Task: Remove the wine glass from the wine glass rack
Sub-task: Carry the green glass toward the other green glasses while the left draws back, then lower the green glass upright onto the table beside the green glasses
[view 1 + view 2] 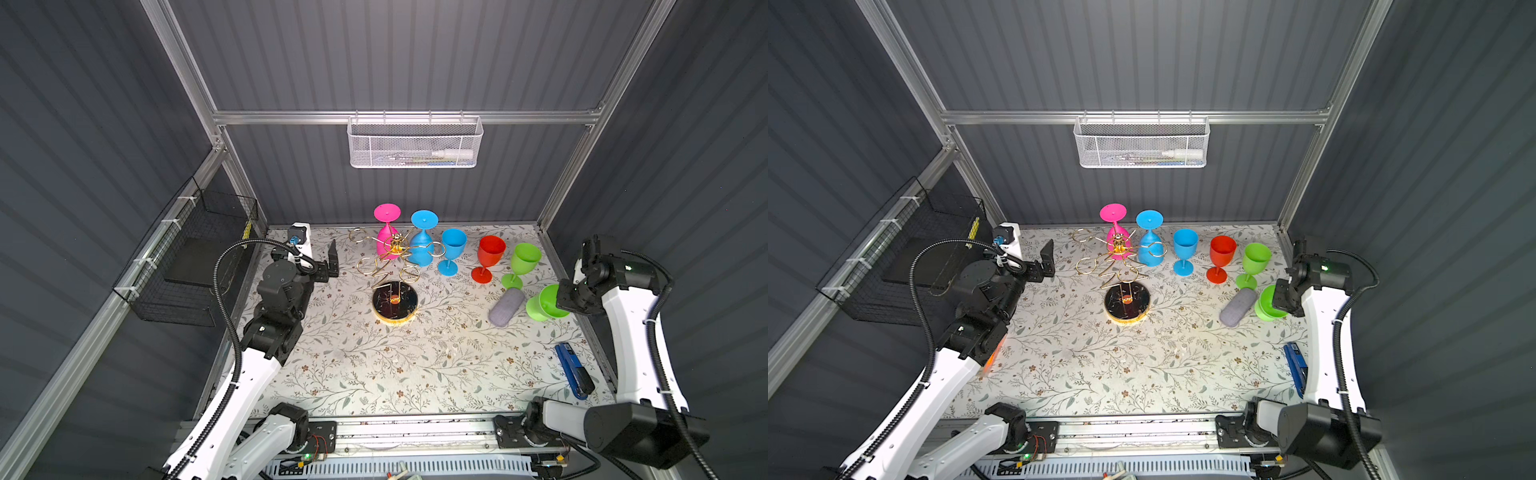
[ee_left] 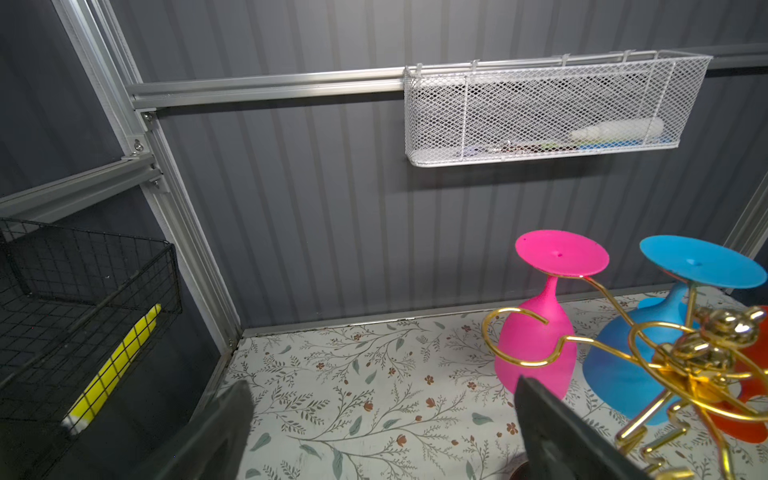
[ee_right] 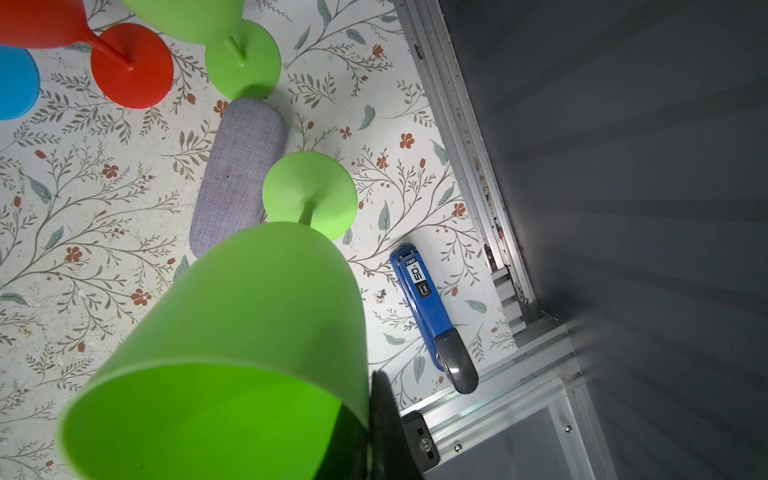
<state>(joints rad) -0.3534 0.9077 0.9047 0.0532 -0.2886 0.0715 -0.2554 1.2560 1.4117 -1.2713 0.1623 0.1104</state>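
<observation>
I should keep lowering my right gripper until the glass stands flat, since the tilted green glass's foot (image 3: 310,190) faces down near the free spot (image 3: 344,94) past the grey case.
The gold wine glass rack (image 1: 395,249) (image 1: 1121,253) stands mid-table on its round black base (image 1: 395,302). A pink wine glass (image 1: 386,235) (image 2: 536,345) and a blue one (image 1: 422,247) (image 2: 623,370) hang upside down on its far arms. My left gripper (image 1: 332,259) (image 2: 380,386) is open and holds nothing, just left of the rack and apart from it. My right gripper (image 1: 561,301) (image 3: 370,424) is shut on the rim of a tilted green wine glass (image 1: 544,305) (image 3: 249,332) at the right. That glass's foot (image 3: 309,193) is low beside a grey case.
Blue (image 1: 453,249), red (image 1: 490,257) and green (image 1: 523,262) glasses stand upright right of the rack. A grey case (image 1: 506,306) and a blue stapler (image 1: 575,372) lie at the right. A white mesh basket (image 1: 415,143) hangs on the back wall, a black wire basket (image 1: 195,257) on the left wall.
</observation>
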